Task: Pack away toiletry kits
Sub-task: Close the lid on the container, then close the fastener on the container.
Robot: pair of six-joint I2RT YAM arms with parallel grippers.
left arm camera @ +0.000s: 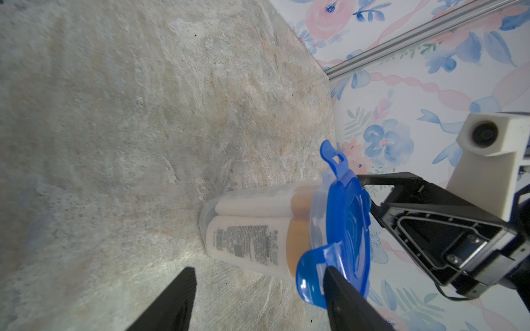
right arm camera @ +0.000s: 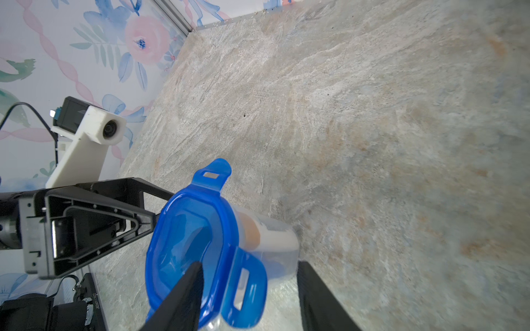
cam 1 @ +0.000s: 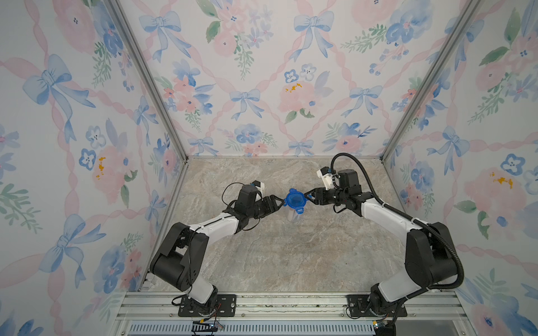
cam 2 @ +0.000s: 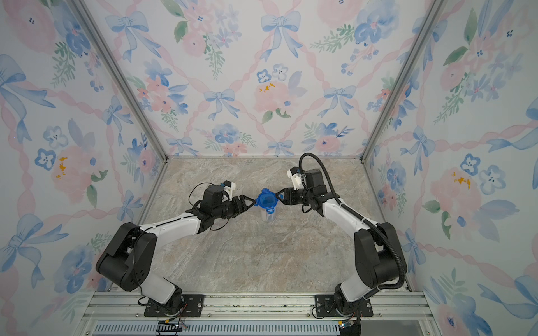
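Note:
I should open my left gripper and shift it until its fingers straddle that tab, because the blue lid's tab (left arm camera: pixel 312 274) meets only one of its fingers.
A clear plastic cup (left arm camera: pixel 209 212) stands mid-table with a round blue lid (cam 1: pixel 294 200) (cam 2: pixel 266 200) on its rim. Through its wall I see the toiletry kits: a printed white bottle with an orange-tan cap (left arm camera: pixel 243 243) and a slim white tube (left arm camera: pixel 258 200) (right arm camera: pixel 269 232) with a cap of the same colour. My left gripper (cam 1: pixel 281 201) (left arm camera: pixel 258 272) is open at the lid's left side. One finger lies against a lid tab (left arm camera: pixel 309 275); the other is clear of it. My right gripper (cam 1: pixel 307 196) (right arm camera: pixel 251 265) is open on the lid's right side, its fingers straddling another tab (right arm camera: pixel 246 286).
The marble-patterned table (cam 1: pixel 276 256) is boxed in by floral walls with aluminium corner posts (cam 1: pixel 387 154). A metal rail (cam 1: pixel 291 302) carrying both arm bases runs along the front edge. Each wrist view shows the opposite gripper close to the lid.

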